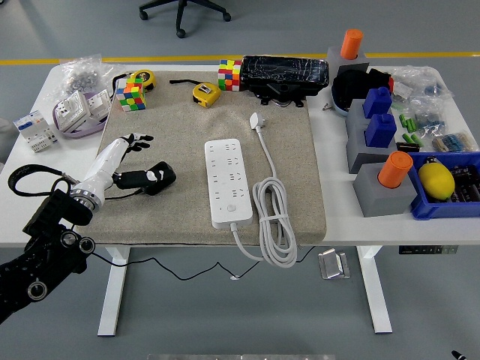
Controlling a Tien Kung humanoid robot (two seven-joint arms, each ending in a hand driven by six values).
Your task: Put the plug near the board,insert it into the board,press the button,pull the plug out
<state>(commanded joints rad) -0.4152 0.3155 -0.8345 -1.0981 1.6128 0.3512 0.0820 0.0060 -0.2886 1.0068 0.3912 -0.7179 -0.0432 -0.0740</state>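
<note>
The black cable point(124, 196) is lying in loose bends point(184, 279) below the table. The cable will trail along slack when I carry the plug to the board.
A white power strip point(227, 182) lies lengthwise on the beige mat point(180, 127), with its round button point(232, 208) near the close end. A black plug point(154, 177) with a thin black cable lies on the mat, left of the strip and apart from it. My left hand point(129, 148) comes in from the lower left and is down at the mat just behind and left of the plug, with its fingers point(139, 139) spread. I cannot tell whether the thumb touches the plug. The right hand is out of view but for a black fingertip at the bottom right corner.
The strip's own white cable point(274, 221) is coiled to its right, and its plug point(256, 120) lies farther back. Two Rubik's cubes point(129, 97), tape measures point(205, 93) and a black box point(285, 75) line the back. Grey blocks point(379, 187) and a blue bin point(450, 187) stand at the right.
</note>
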